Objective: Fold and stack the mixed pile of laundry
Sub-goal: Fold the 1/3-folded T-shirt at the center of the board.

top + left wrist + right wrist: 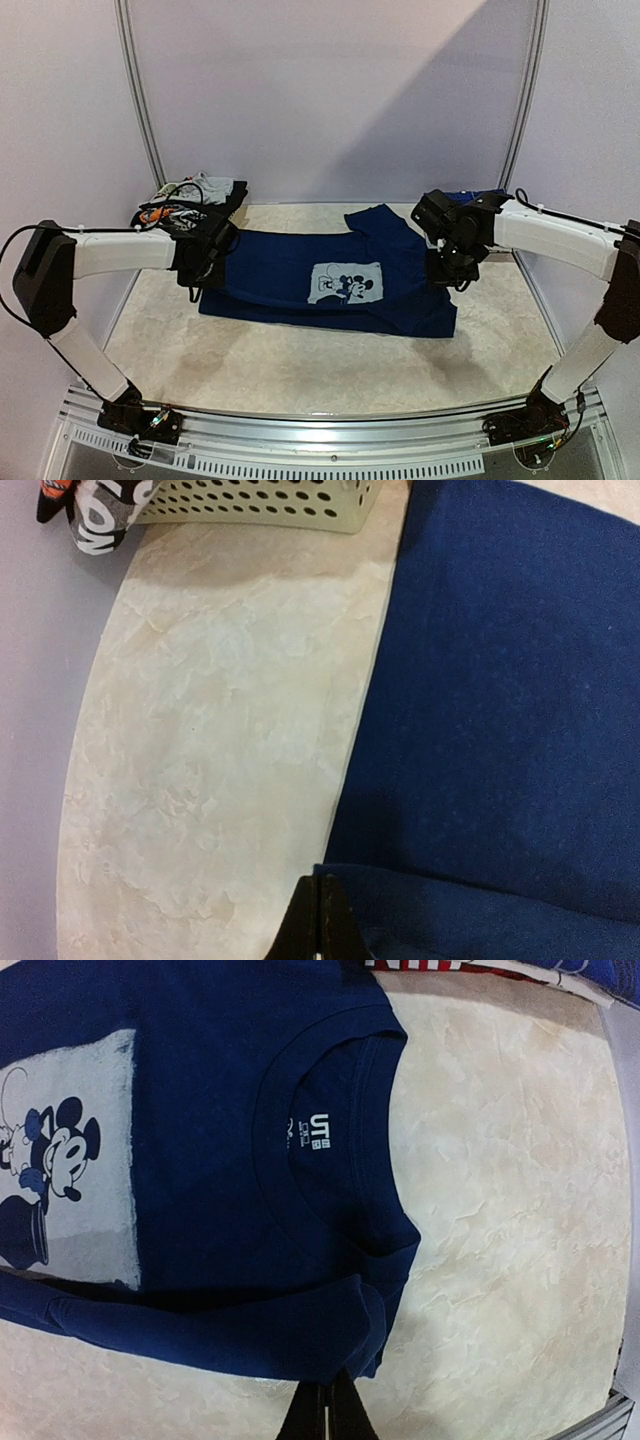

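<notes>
The folded edge point(300, 302) is straight along the navy T-shirt, so my right gripper keeps bringing the sleeve down over the collar point(372, 1215) until it's flat, then lets go.
A navy T-shirt point(280, 270) with a pale cartoon print point(345, 283) lies spread across the middle of the table, its front edge folded over. At the shirt's left end, my left gripper point(196, 276) is shut on the corner of that folded edge point(322, 885). My right gripper point(452, 272) is shut on the folded sleeve edge near the collar point(328, 1388). The neck label point(318, 1124) and the print point(60, 1180) show in the right wrist view. The rest of the laundry pile point(190, 205) sits at the back left corner.
A pale perforated basket point(260, 505) stands at the back left with grey, black and orange-white pieces point(100, 515) piled in it. More blue cloth point(470, 196) lies behind the right arm, with blue and red-striped fabric point(590, 975) at the table's far edge.
</notes>
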`<action>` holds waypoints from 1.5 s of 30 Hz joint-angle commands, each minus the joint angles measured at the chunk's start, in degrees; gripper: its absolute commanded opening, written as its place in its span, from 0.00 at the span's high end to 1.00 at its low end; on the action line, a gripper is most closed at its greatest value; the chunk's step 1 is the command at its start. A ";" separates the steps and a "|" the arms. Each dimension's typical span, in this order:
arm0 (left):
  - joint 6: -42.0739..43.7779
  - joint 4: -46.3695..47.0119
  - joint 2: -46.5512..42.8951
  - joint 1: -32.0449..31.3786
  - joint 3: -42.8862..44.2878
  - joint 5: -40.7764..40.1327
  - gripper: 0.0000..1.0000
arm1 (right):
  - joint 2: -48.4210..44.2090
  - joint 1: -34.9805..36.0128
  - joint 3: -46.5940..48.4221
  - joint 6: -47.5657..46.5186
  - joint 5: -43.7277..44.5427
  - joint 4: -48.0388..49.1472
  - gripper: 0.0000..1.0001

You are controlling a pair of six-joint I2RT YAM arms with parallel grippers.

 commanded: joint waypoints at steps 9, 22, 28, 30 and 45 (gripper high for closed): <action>2.05 2.99 6.59 3.38 2.91 1.23 1.00 | 7.63 -4.43 4.44 -3.92 -0.36 1.78 1.00; 2.88 8.06 10.95 5.72 3.67 2.21 1.00 | 15.91 -6.95 8.80 -4.27 1.58 1.80 0.96; 4.29 13.00 13.19 7.15 3.73 3.68 0.73 | 19.63 -9.48 9.45 -3.48 0.70 3.07 0.75; 3.75 13.20 12.22 7.55 3.23 3.70 0.40 | 19.71 -10.50 9.14 -3.59 -0.50 4.20 0.60; -1.03 16.20 -10.92 7.50 -17.43 9.09 0.16 | -4.72 -12.87 -16.96 -5.24 -10.82 20.63 0.24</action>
